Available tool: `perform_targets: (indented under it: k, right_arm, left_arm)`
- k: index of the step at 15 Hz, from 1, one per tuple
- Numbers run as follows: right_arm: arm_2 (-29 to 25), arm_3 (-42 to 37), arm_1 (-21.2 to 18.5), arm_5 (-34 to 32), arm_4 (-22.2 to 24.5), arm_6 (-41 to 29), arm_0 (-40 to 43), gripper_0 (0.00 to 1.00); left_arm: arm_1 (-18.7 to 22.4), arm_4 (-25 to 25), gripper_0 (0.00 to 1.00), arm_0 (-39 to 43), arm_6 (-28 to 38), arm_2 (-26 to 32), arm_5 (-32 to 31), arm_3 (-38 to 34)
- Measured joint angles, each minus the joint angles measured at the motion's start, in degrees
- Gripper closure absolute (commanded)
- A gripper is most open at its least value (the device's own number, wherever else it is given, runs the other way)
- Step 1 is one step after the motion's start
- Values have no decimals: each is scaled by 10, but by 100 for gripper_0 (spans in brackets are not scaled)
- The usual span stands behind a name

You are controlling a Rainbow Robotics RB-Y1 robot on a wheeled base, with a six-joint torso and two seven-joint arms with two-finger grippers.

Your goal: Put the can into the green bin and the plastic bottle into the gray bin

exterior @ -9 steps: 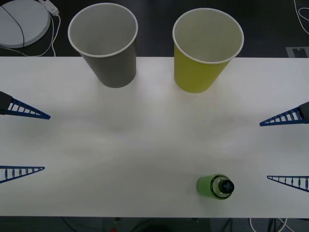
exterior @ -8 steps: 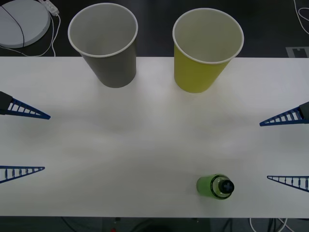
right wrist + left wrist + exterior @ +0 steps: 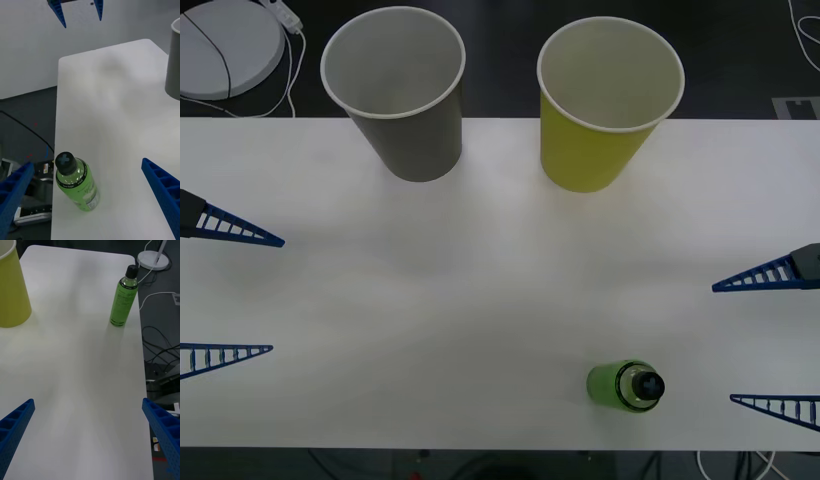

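My gripper will lower the plastic bottle in, and the bottle should come to rest leaning inside with its cap at the top, because the gray bin's tall walls get narrower toward the bin's base.
The plastic bottle stands upright near the table's front edge, right of centre; it is green with a black cap. At the back stand the gray bin on the left and the yellow bin on the right. The can is out of view. My right gripper is open at the right edge, level with the bottle and a short way to its right. In the right wrist view the bottle stands just ahead of the open right gripper. My left gripper rests open at the left edge.
The white table has bare room between the bins and the bottle. A white round disc with a cable lies on the dark floor behind the back left corner. Cables and equipment lie on the floor past the front edge.
My right gripper has shifted a little toward the table's front edge, coming level with the bottle. The left gripper, bottle and bins have stayed put.
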Motion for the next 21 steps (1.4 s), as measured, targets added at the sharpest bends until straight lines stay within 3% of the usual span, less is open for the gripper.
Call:
perform_targets:
  k: [3, 8, 13, 21]
  right_arm:
    - [-4, 1, 0, 0, -15, 29, 15, 0]
    - [-8, 37, -5, 0, -66, 154, 66, 0]
    - [-6, 85, -4, -1, -87, 238, 110, 0]
    - [71, 189, -4, -13, -133, 319, 113, 0]
  left_arm:
    - [0, 0, 0, 0, 0, 0, 0, 0]
    - [0, 0, 0, 0, 0, 0, 0, 0]
    - [0, 0, 0, 0, 0, 0, 0, 0]
    - [0, 0, 0, 0, 0, 0, 0, 0]
